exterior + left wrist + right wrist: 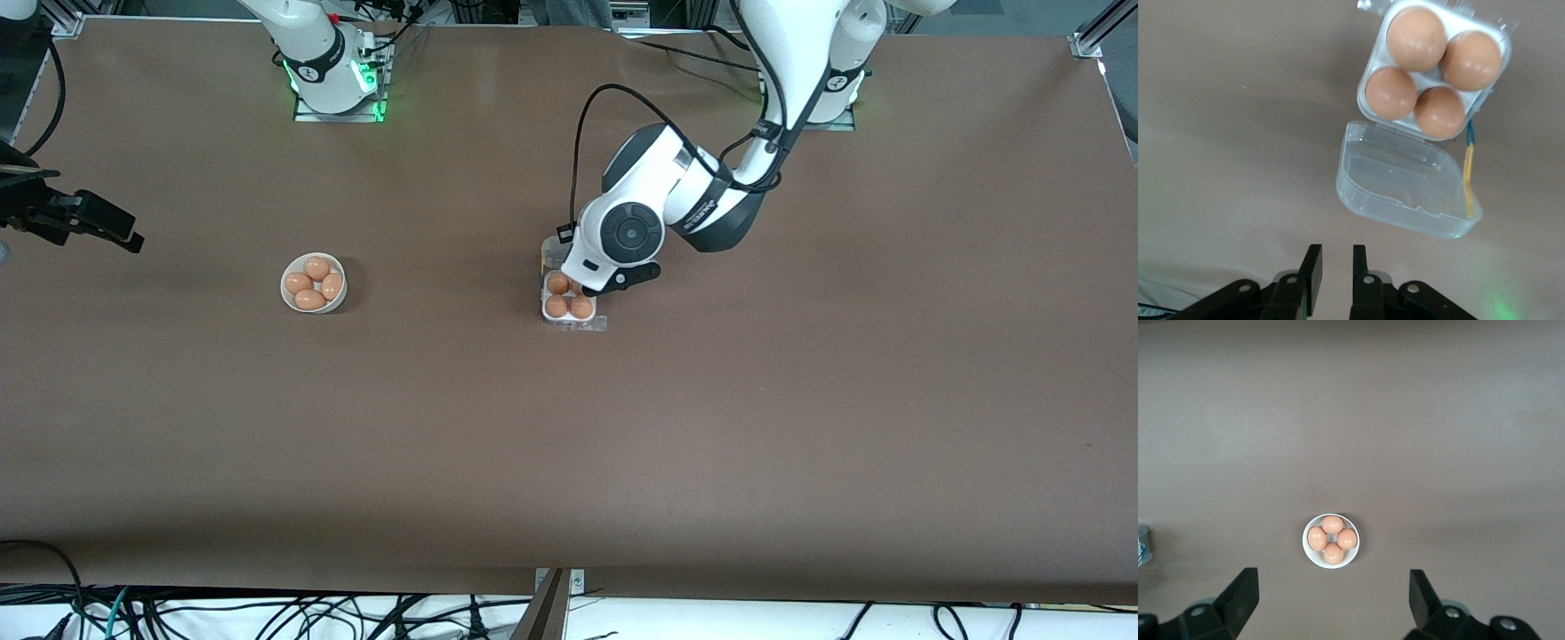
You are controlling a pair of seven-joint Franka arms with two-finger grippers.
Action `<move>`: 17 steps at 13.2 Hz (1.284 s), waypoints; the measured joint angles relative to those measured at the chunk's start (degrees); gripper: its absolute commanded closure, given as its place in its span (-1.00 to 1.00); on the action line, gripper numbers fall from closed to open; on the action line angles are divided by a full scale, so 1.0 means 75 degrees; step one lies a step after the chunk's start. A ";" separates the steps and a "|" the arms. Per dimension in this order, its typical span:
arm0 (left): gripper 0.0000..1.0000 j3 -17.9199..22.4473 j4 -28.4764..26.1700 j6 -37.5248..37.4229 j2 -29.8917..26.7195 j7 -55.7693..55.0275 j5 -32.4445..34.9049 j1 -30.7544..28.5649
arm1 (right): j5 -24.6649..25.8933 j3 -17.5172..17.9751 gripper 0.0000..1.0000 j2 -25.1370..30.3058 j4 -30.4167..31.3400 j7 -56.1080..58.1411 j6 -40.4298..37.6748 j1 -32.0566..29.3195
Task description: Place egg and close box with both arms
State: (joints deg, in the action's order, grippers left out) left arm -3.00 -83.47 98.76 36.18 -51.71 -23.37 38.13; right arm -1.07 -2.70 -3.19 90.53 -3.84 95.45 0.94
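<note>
The robot's left gripper is beyond the free edge of the open clear [1401, 222] lid, so it should go back toward the tray and swing the lid over the eggs [1429, 75].
The white egg tray [1376, 50] sits mid-table with an orange-brown egg [1391, 93] in every cup. Its clear lid [1405, 190] lies open and flat on the table, hinged to the tray's edge farther from the front camera. My left gripper [1336, 267] hovers over the table just past the lid, empty, its fingers only a narrow gap apart. In the front view the left arm's wrist [627, 236] covers part of the tray [569, 319] and one egg. My right gripper [1334, 593] is wide open and empty, waiting high at the right arm's end [111, 227].
A round white bowl [286, 298] with several more eggs stands toward the right arm's end of the table; it also shows in the right wrist view [1309, 553]. A yellow and blue strip [1468, 177] lies along the lid's side. Brown tabletop surrounds both.
</note>
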 measured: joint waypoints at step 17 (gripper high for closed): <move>-0.10 0.0966 0.0901 0.0899 0.0428 -0.0107 0.0144 0.0221 | 0.0001 0.0056 -1.00 -0.0018 0.0063 -0.0008 0.0068 0.0008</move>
State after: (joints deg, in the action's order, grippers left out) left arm 4.25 -76.71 105.51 39.38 -52.51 -22.29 39.79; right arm -1.07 -2.28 -3.32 91.01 -3.90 95.96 0.99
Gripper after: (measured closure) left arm 0.599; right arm 0.000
